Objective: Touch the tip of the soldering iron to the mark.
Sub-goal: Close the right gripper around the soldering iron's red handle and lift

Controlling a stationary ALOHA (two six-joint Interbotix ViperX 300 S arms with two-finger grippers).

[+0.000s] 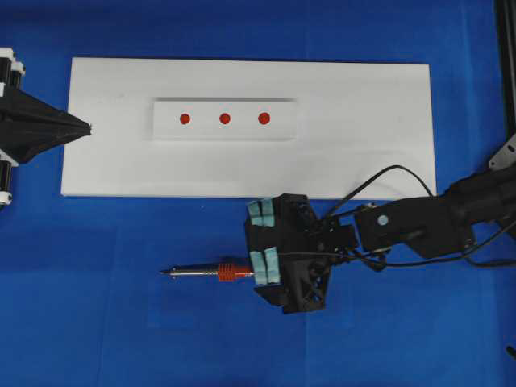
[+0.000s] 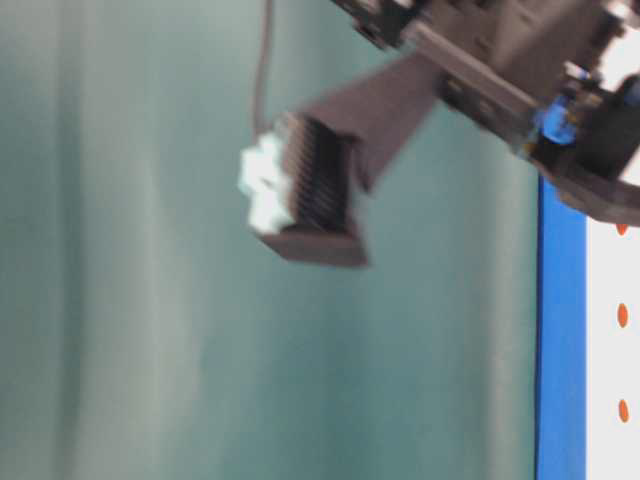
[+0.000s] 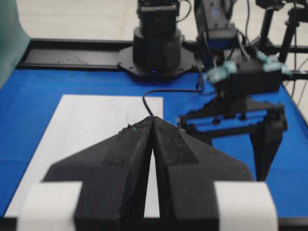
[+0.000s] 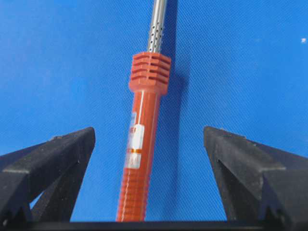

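Observation:
My right gripper will swing the soldering iron (image 1: pixel 208 272) into line with its fingers when I close it, because the red-orange handle slants (image 4: pixel 141 139) between my spread fingers.
The soldering iron (image 1: pixel 211 273) lies flat on the blue mat in front of the white board, its tip (image 1: pixel 164 272) pointing left. My right gripper (image 1: pixel 264 240) is open over the rear of the handle. In the right wrist view the red-orange handle (image 4: pixel 143 144) lies between the spread fingers (image 4: pixel 67 149), nearer the left one and touching neither. The tip is cut off at the top of that view. The mark (image 1: pixel 225 118) is the middle red dot on the raised white strip. My left gripper (image 1: pixel 85 127) is shut and empty at the board's left edge.
The white board (image 1: pixel 363 129) lies across the far half of the mat. Two outer red dots (image 1: pixel 185 118) (image 1: pixel 264 118) flank the mark. The iron's black cord (image 1: pixel 387 173) loops over the board's near right corner beside the right arm.

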